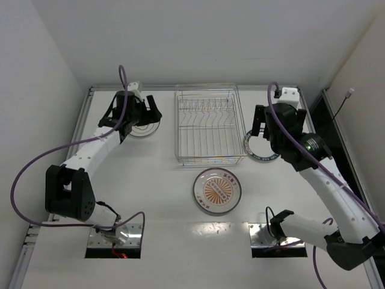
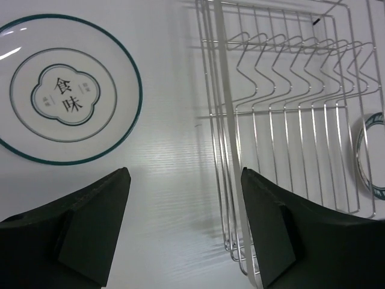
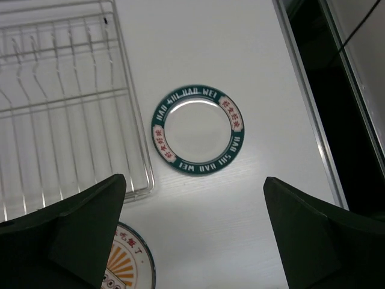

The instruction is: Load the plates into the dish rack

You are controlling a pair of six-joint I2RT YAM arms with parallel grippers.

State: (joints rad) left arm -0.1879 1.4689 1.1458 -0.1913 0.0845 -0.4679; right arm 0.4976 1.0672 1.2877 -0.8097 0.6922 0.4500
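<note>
I can see open table (image 3: 272, 139) beside the dark-rimmed plate's edge away from the rack. My right gripper should go down to that edge (image 3: 237, 143) next and close there.
The chrome wire dish rack (image 1: 207, 123) stands empty at the back centre; it also shows in the left wrist view (image 2: 218, 90) and the right wrist view (image 3: 129, 114). The white plate with grey rings (image 1: 144, 129) lies flat left of the rack, under my left gripper (image 1: 144, 111); it shows in the left wrist view (image 2: 65, 96). The dark-rimmed plate (image 1: 260, 153) lies flat right of the rack (image 3: 198, 129), below my right gripper (image 1: 260, 123). The orange sunburst plate (image 1: 217, 191) lies in front of the rack (image 3: 129, 265). My left gripper (image 2: 183, 174) and right gripper (image 3: 195, 180) are open, empty and above the table.
Two rectangular cutouts (image 1: 114, 241) (image 1: 274, 241) sit at the table's near edge by the arm bases. A dark gap (image 3: 313, 90) runs along the table's right edge. White walls close in the back and sides.
</note>
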